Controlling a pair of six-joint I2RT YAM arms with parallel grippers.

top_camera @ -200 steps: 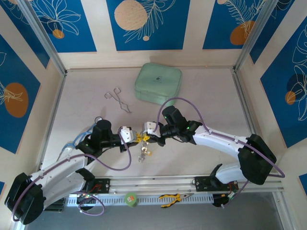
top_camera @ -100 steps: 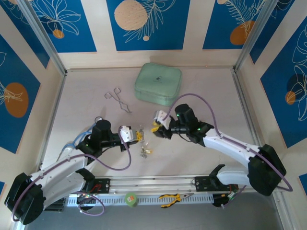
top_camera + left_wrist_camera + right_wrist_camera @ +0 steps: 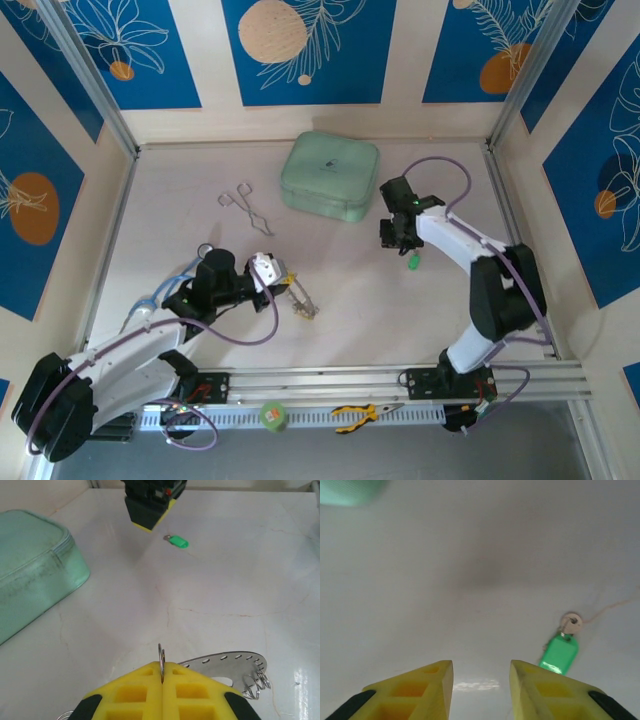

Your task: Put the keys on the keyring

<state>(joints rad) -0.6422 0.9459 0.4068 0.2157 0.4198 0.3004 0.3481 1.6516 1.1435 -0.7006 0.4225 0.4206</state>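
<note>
My right gripper should keep moving toward the green key (image 3: 413, 262), which lies clear beside my open fingers, and close where the key's metal head meets the green (image 3: 565, 634) plastic.
My left gripper (image 3: 279, 277) (image 3: 161, 667) is shut on the thin wire of the keyring (image 3: 301, 300) (image 3: 161, 655). The keyring's broad, flat perforated metal ring (image 3: 227, 660) and small loops (image 3: 256, 682) hang from the left gripper, above the table. A small yellowish bit (image 3: 307, 314) lies among the loops; I cannot tell if it is the yellow key. The green key (image 3: 411, 263) (image 3: 177, 541) (image 3: 560, 652) lies flat on the table at the right. My right gripper (image 3: 398, 240) (image 3: 481, 666) hovers open just left of it, with nothing between its fingers (image 3: 527, 672).
A mint-green zip pouch (image 3: 330, 177) (image 3: 30, 572) sits at the back centre. Silver forceps (image 3: 246, 206) lie to its left. Yellow-handled pliers (image 3: 360, 412) and a small round green object (image 3: 272, 415) rest on the front rail.
The right gripper left the keyring at the centre and swung back and right to the green key, now open. The left gripper still holds the ring, which shifted slightly.
</note>
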